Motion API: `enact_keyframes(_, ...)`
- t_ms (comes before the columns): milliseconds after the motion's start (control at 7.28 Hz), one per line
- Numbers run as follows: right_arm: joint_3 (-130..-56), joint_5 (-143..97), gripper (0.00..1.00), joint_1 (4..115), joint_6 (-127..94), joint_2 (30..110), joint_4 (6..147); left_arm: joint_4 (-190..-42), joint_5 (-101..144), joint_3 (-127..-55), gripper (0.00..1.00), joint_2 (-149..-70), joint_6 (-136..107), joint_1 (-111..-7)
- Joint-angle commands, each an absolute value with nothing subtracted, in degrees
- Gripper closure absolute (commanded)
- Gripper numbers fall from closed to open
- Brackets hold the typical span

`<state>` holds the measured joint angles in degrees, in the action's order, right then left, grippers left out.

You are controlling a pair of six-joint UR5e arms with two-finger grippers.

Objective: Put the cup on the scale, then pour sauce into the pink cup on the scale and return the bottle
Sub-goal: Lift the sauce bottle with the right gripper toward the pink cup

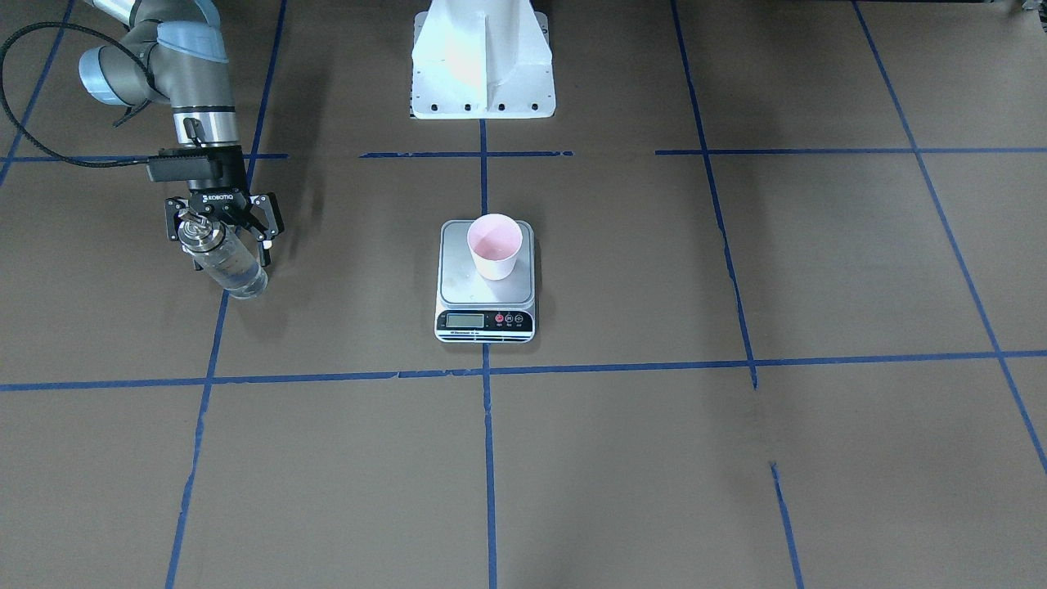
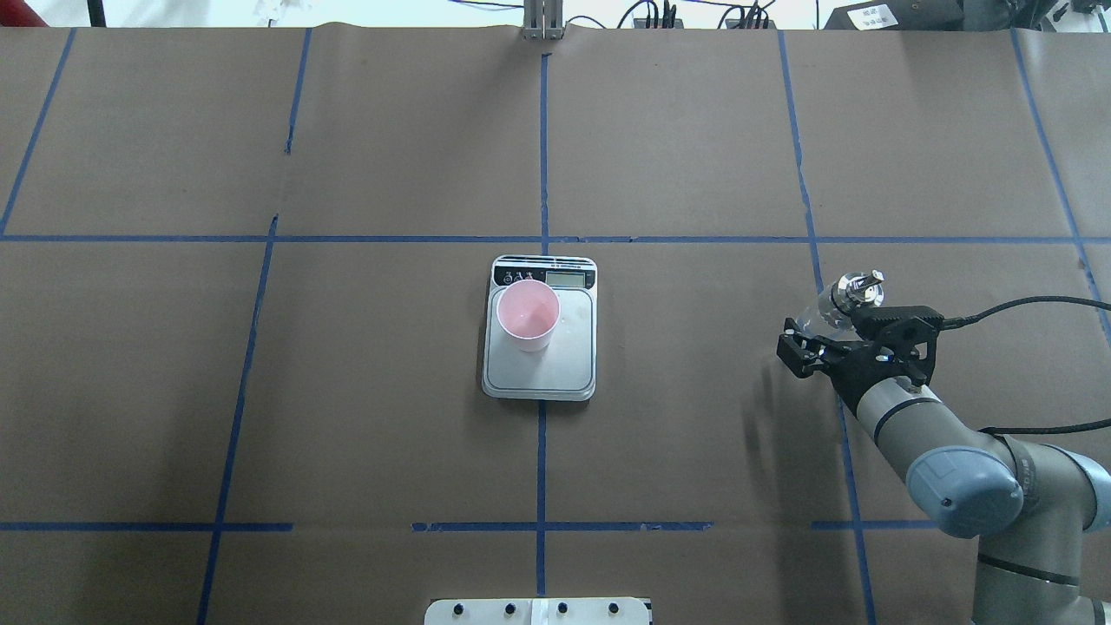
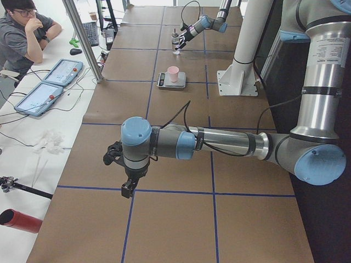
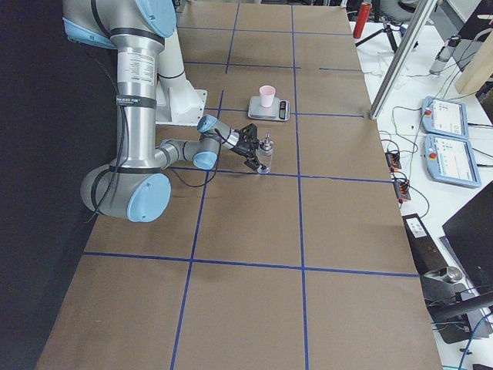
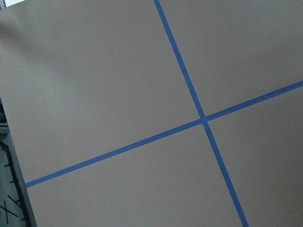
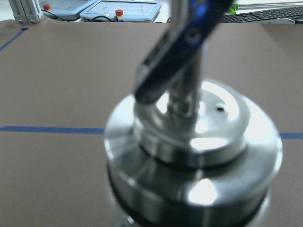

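Observation:
My gripper will tilt the clear glass bottle, and the flap (image 6: 163, 71) will then swing open by itself, since the spout's flap hangs on a round pivot pin.
The pink cup (image 1: 495, 245) stands upright on the silver plate of the scale (image 1: 487, 293), toward the plate's back. In the overhead view the cup (image 2: 528, 314) sits near the scale's (image 2: 555, 369) display. The clear glass bottle (image 1: 227, 266) with a shiny spout cap (image 2: 855, 291) stands upright on the table, far to the robot's right of the scale. My right gripper (image 1: 231, 258) reaches in slanting downward, fingers spread wide on either side of the bottle, open. The cap fills the right wrist view (image 6: 194, 156). My left gripper (image 3: 118, 164) shows only in the exterior left view; it is wide open.
The white robot pedestal (image 1: 483, 65) stands behind the scale. Blue tape lines (image 1: 487, 458) grid the brown table. An operator (image 3: 24, 27) sits at a side bench with tablets (image 3: 49, 82). The left wrist view shows only bare table and tape (image 5: 203, 120).

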<state>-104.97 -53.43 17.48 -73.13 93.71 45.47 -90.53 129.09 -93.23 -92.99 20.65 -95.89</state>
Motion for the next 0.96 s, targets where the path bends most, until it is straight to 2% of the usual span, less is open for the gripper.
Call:
enact_keyframes(0, -104.9, -51.2, 0.01, 17.5, -73.1, 93.6, 45.4, -90.5, 129.1, -93.3, 0.0, -93.0, 20.7, -95.9)
enact_keyframes(137, -104.9, -50.5, 0.1, 17.5, -73.2, 93.5, 45.4, -90.5, 129.1, -93.3, 0.0, -93.0, 20.7, -95.9)
enact_keyframes(275, -104.9, -49.6, 0.77, 17.5, -73.2, 93.6, 44.0, -90.5, 129.1, -93.3, 0.0, -93.0, 20.7, -95.9)
enact_keyframes(412, -103.3, -49.1, 1.0, 17.6, -73.2, 93.6, 42.4, -90.5, 129.1, -93.3, 0.0, -93.0, 20.7, -95.9)
enact_keyframes(824, -103.2, -47.4, 1.0, 17.7, -73.1, 93.5, 40.5, -90.5, 129.1, -93.3, 0.0, -93.0, 20.7, -95.9)
